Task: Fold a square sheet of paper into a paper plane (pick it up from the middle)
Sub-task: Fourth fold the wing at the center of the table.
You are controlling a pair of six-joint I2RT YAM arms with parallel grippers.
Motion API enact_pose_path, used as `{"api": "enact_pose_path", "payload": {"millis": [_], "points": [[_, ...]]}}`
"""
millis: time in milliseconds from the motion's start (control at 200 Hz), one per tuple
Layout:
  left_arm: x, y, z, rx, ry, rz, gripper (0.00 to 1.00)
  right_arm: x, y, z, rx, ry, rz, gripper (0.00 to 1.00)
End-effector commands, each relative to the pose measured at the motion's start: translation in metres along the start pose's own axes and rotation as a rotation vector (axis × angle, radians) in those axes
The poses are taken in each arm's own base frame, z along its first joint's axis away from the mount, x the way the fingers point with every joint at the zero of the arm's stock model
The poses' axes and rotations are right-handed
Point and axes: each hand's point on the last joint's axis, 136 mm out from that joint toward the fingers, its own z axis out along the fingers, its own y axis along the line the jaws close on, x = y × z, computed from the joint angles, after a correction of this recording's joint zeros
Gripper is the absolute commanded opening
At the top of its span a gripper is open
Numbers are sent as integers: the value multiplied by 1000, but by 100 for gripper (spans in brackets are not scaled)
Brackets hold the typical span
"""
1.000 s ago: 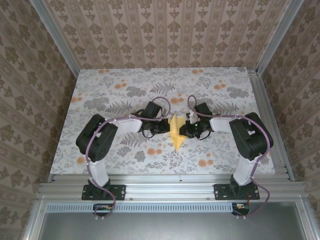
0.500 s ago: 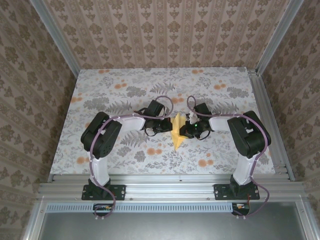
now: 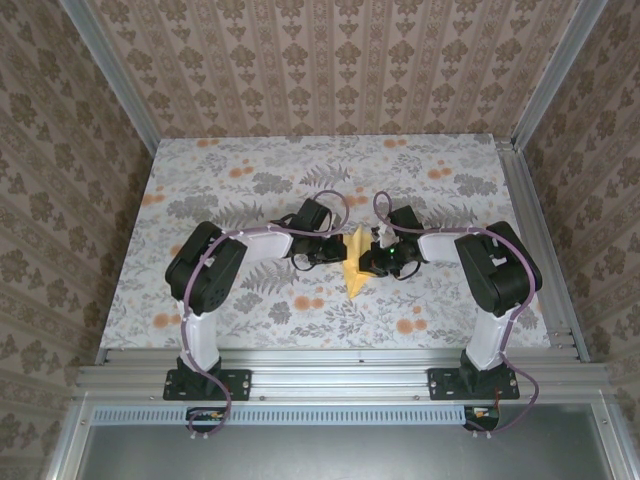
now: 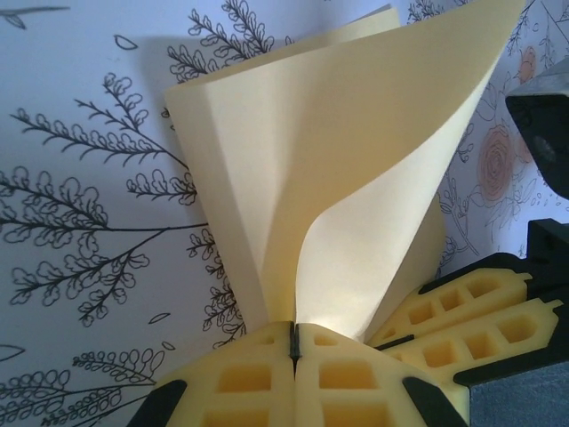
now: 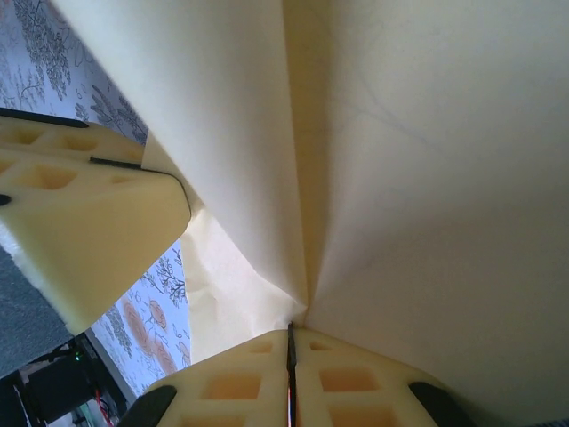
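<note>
Next, I move my right gripper slightly forward and hold the paper's middle [image 3: 358, 246] with it while my left gripper takes the paper's near end [image 3: 354, 287], because that end sticks out past both grippers.
The pale-yellow sheet of paper [image 3: 352, 264] is partly folded and stands up off the table between the two grippers at mid-table. My left gripper [image 3: 337, 250] is shut on its left side; in the left wrist view the paper [image 4: 356, 169] rises as curved flaps from the closed jaws of the left gripper [image 4: 293, 331]. My right gripper [image 3: 371, 258] is shut on its right side; in the right wrist view the paper [image 5: 409, 169] spreads from a crease pinched in the right gripper [image 5: 290, 331]. Each wrist view shows the other gripper's fingers [image 4: 462, 325] [image 5: 84, 209] touching the paper.
The floral tablecloth [image 3: 250, 180] with small orange flower prints [image 3: 305, 301] covers the table. Metal rails [image 3: 540, 240] and patterned walls close in the left, right and far sides. Both arms bend inward toward the middle.
The left arm's elbow has swung right, toward the middle. The paper between the grippers looks slightly narrower and more upright. Both grippers stay closed on it.
</note>
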Motion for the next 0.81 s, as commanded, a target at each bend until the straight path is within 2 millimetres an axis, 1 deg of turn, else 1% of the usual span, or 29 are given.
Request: {"api": "enact_pose_path", "payload": {"millis": [0, 305, 475, 645, 800], "points": [[6, 1, 10, 4, 40, 22, 0, 9, -16, 7, 37, 25, 20, 12], [16, 18, 17, -62, 90, 32, 0, 4, -4, 2, 5, 3, -6, 13], [19, 25, 18, -96, 109, 43, 0, -2, 7, -7, -20, -23, -15, 18], [25, 33, 17, -122, 128, 48, 1, -12, 22, -24, -34, -73, -41, 18], [25, 34, 16, -125, 127, 55, 1, -19, 35, -28, -77, -92, -40, 16]]}}
